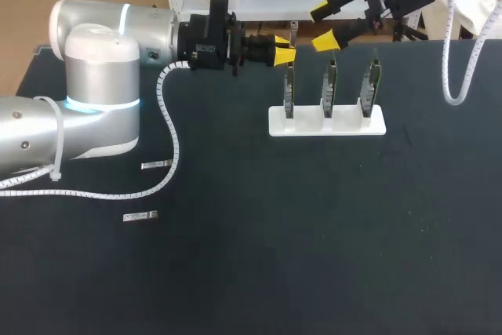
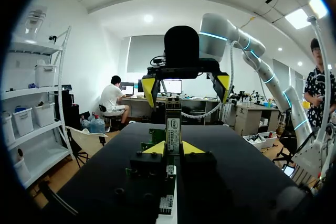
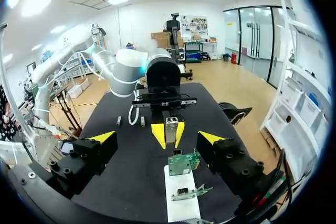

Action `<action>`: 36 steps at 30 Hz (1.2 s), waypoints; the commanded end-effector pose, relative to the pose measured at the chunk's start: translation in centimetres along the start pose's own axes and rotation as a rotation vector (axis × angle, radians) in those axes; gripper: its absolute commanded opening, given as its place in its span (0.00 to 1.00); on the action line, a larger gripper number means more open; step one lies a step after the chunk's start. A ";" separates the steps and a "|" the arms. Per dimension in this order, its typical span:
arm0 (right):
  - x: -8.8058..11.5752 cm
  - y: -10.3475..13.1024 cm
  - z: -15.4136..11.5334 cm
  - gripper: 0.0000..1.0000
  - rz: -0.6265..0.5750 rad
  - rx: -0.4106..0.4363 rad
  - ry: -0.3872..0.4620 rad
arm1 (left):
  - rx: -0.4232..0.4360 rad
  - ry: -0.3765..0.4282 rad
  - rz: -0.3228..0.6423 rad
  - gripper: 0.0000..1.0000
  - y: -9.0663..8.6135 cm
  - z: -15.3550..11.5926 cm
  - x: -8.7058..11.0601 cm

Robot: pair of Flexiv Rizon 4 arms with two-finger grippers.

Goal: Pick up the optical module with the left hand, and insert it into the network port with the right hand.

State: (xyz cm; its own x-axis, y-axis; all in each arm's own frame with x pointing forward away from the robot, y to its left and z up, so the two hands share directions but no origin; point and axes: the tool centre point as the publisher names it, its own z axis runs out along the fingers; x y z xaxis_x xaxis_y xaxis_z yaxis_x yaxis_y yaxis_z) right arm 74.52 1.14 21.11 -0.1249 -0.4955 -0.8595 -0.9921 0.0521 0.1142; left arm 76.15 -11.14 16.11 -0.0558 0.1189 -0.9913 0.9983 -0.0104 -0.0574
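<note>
The network port is facing up, so I expect the optical module to slide straight down and leave the module's end sticking out when I push it in.
My left gripper is shut on the optical module, a slim silver bar sticking out past its yellow tips. It hangs above the table, just behind the left end of the white stand. The stand carries three upright green circuit boards with network ports. My right gripper is open, facing the left one from a short way off. In the right wrist view the module and the left gripper sit ahead, midway between my right gripper's spread fingers and above the farthest board.
Two spare modules lie on the dark table at the left, one near the left arm's white cable, the other closer to the front. The left arm's bulky elbow stands at the left edge.
</note>
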 end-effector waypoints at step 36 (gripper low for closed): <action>-1.4 -2.2 3.0 1.00 -0.026 -0.076 0.015 | -0.002 -0.003 0.002 0.00 0.0 0.0 0.1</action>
State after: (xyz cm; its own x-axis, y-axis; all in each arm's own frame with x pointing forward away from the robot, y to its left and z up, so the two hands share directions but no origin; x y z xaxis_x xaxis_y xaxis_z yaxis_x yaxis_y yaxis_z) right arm 76.48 4.24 20.63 -0.0977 -0.5096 -0.8549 -0.9917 -0.0222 0.1265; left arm 76.15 -11.14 16.11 -0.0558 0.1189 -0.9913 0.9983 -0.0104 -0.0575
